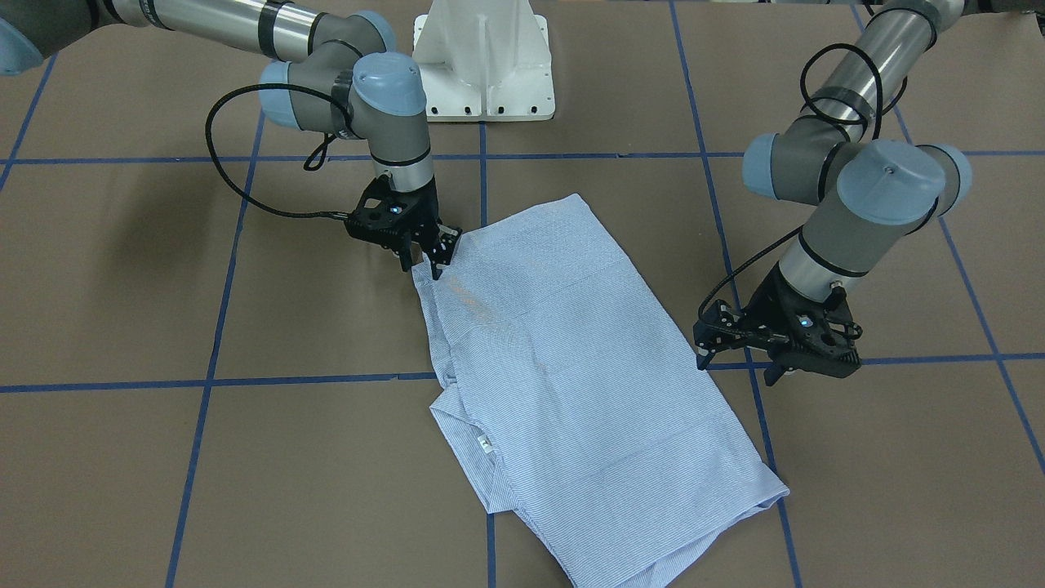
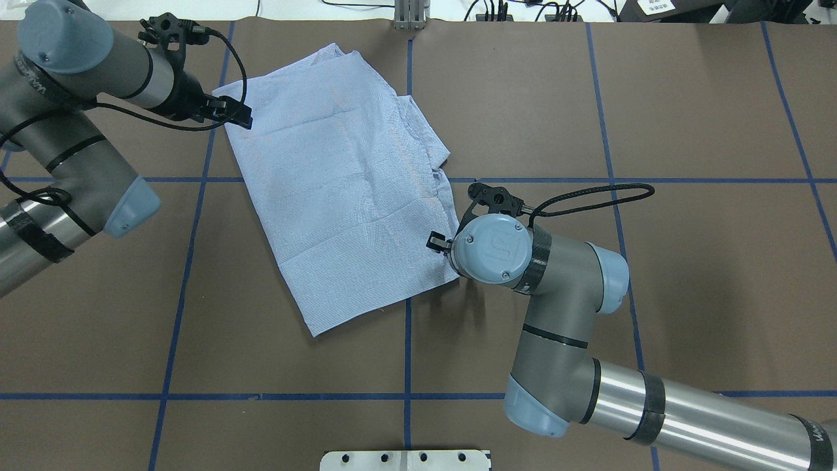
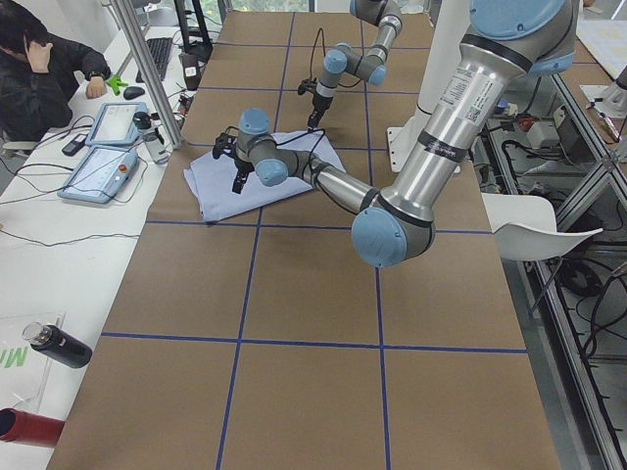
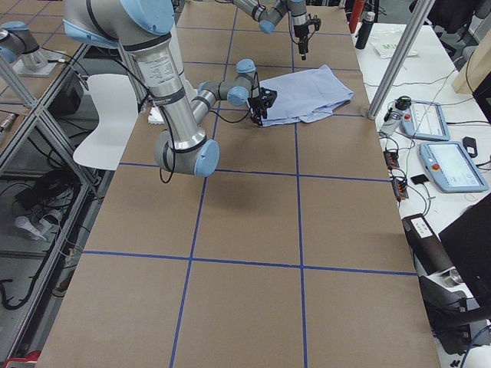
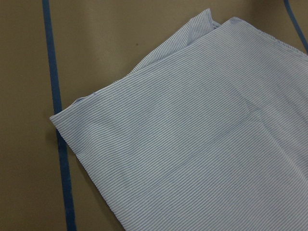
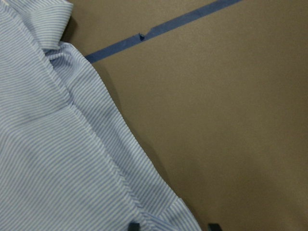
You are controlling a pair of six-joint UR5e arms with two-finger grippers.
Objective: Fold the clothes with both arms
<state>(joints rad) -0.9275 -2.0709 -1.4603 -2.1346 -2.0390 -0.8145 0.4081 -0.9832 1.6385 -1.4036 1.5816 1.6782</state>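
Observation:
My gripper will make the whole shirt (image 1: 588, 382) slide and swivel along, still folded, when it pulls the shirt's edge, because the shirt lies flat from corner to collar.
The light blue striped shirt (image 1: 571, 367) lies folded on the brown table, its collar and white neck label (image 1: 483, 445) at the edge on my right arm's side. It also shows in the overhead view (image 2: 340, 183). My right gripper (image 1: 423, 263) is low at the shirt's near corner, open, with the hem corner (image 6: 168, 211) between its fingertips (image 6: 134, 226). My left gripper (image 1: 736, 367) is open and empty, hovering just off the shirt's far corner (image 5: 72, 113). From overhead it (image 2: 235, 112) sits beside that corner. The buttons and pocket are hidden.
The white pedestal base (image 1: 482, 65) stands at the robot's side of the table. Blue tape lines (image 1: 212, 380) grid the brown surface. A side bench with tablets (image 3: 103, 147), a seated person (image 3: 39, 69) and a metal post (image 3: 147, 78) border one long side of the table.

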